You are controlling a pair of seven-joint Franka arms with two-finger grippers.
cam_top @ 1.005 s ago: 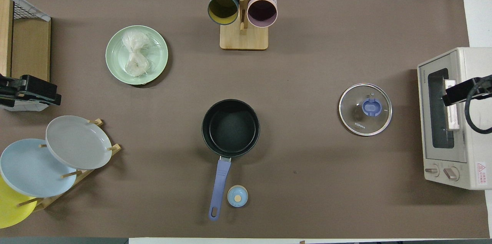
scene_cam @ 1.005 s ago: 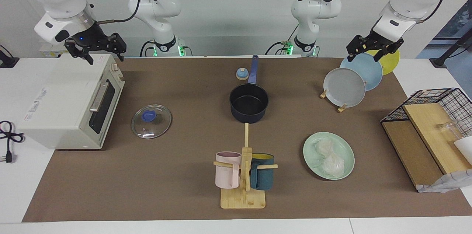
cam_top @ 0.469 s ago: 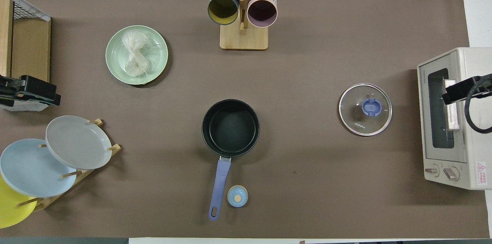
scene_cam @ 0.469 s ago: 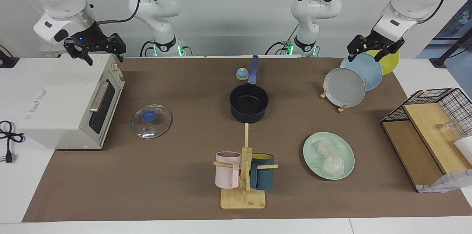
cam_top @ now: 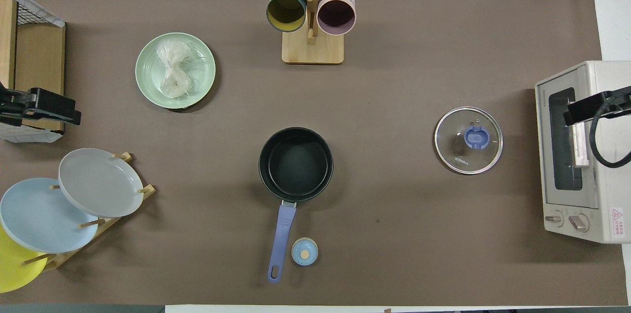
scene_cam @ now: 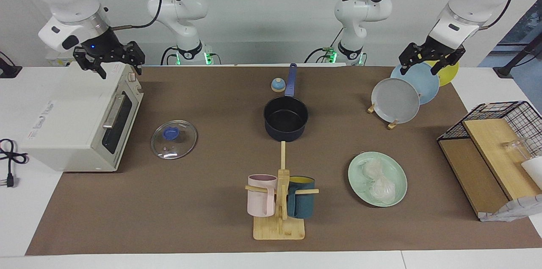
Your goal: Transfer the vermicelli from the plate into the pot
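The vermicelli's narrow join is clear of the mint-green plate's rim, so my left gripper goes on to that join until its fingers are on both sides of it.
The vermicelli, two joined white nests, lies on the mint-green plate toward the left arm's end of the table; both also show in the overhead view, the vermicelli on the plate. The navy pot stands mid-table, nearer to the robots than the plate, with nothing in it, its blue handle pointing toward the robots. My left gripper hangs open and holds nothing over the wire basket in the overhead view. My right gripper hangs open and holds nothing over the toaster oven.
A glass lid with a blue knob lies between the pot and the toaster oven. A mug tree stands farther out than the pot. A rack holds grey, light-blue and yellow plates. A wire basket on wooden boards sits at the left arm's end. A small blue bell sits by the handle.
Both grippers have drifted slightly while staying high over the wire basket and the oven. Nothing on the table has moved.
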